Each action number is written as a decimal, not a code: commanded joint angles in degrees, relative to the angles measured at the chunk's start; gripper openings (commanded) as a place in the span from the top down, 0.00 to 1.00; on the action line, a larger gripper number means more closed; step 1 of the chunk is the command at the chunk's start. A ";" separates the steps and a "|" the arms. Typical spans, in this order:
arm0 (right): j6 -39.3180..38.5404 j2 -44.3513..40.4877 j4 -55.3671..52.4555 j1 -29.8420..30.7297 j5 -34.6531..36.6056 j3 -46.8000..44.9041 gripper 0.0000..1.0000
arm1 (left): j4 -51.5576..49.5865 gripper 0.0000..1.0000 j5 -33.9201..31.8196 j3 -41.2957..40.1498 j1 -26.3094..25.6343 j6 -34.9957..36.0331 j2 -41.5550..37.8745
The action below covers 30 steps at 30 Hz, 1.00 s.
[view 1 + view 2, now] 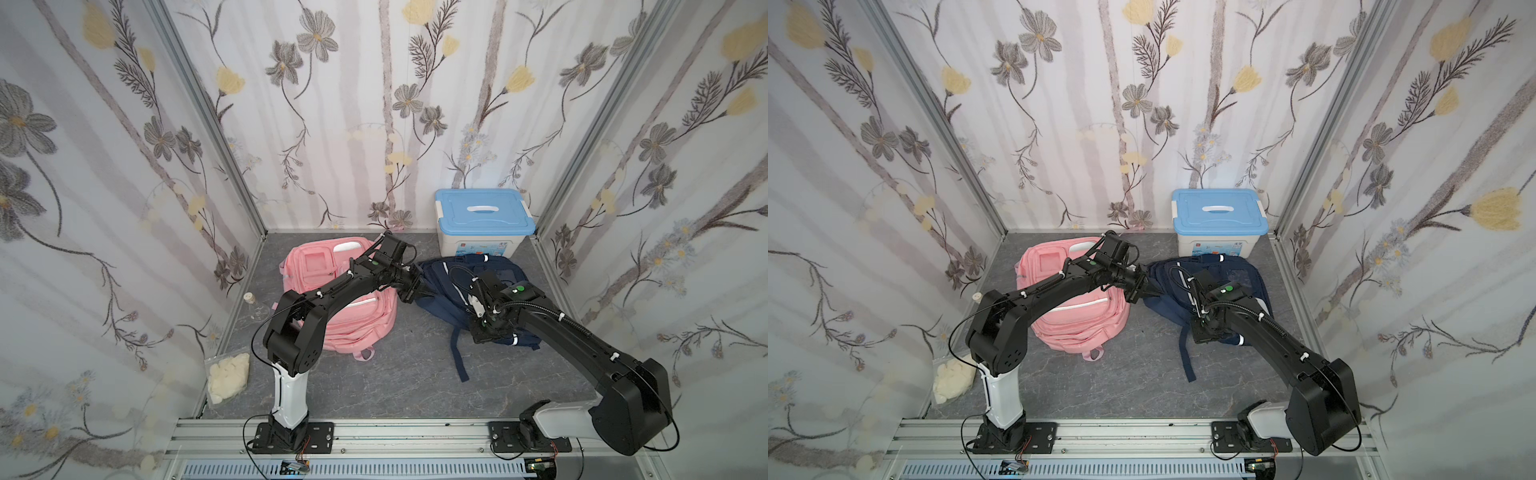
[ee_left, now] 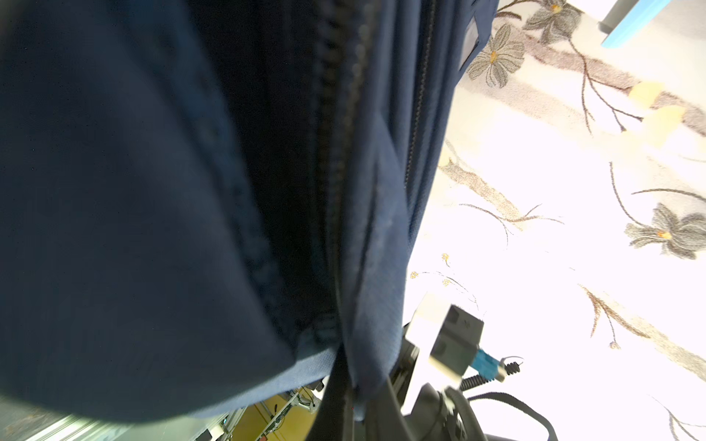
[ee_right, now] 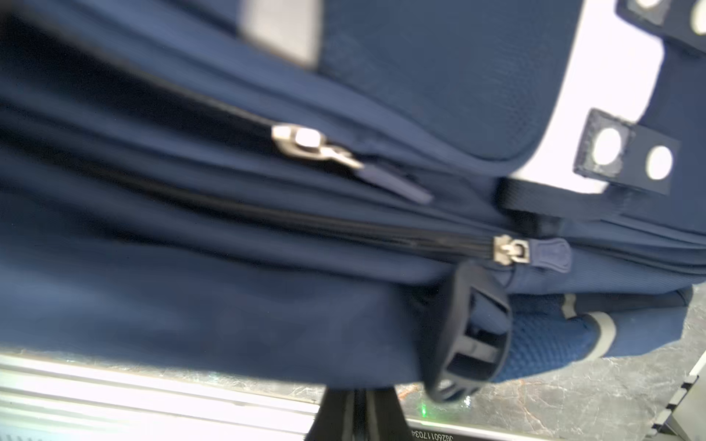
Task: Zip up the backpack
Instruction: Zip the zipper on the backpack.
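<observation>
I should shift the navy backpack aside, since it lies beside the pink backpack, before my left gripper grabs the pink backpack's outer edge.
The navy backpack lies flat at the right of the table. My left gripper is at its left edge. In the left wrist view this gripper is shut on a fold of navy fabric beside an open zipper line. My right gripper is at the bag's near edge. The right wrist view shows it shut on the bag's lower fabric edge. Two silver zipper sliders sit further along the bag, away from the fingers.
A pink backpack lies under the left arm. A blue-lidded white box stands at the back right. A navy strap trails toward the front. A glass bottle and a bag of white pieces sit by the left wall.
</observation>
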 commanded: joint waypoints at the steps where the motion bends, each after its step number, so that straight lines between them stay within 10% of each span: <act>1: 1.53 0.46 -5.80 -3.06 4.93 -0.50 1.00 | 2.93 1.00 0.91 -0.18 1.36 -1.50 -1.91; 13: 2.86 1.20 -5.73 -8.33 7.04 2.33 1.00 | 7.49 1.00 2.60 -2.98 -0.63 -4.64 -2.85; 18: 4.69 -0.83 -4.90 -8.46 -0.40 9.43 0.55 | 16.34 1.00 3.49 -2.85 -6.22 -10.37 3.81; 23: 7.36 -1.93 -3.12 -8.42 -3.54 10.52 0.47 | 21.07 1.00 3.15 1.75 -8.93 -13.33 11.42; 25: 7.86 -1.95 -2.07 -8.21 -4.94 10.43 0.46 | 21.09 0.67 3.13 2.50 -8.91 -12.80 11.91; 30: 8.27 -2.30 0.39 -6.98 -3.90 12.26 0.42 | 7.60 0.25 1.61 6.35 -7.80 -1.41 8.37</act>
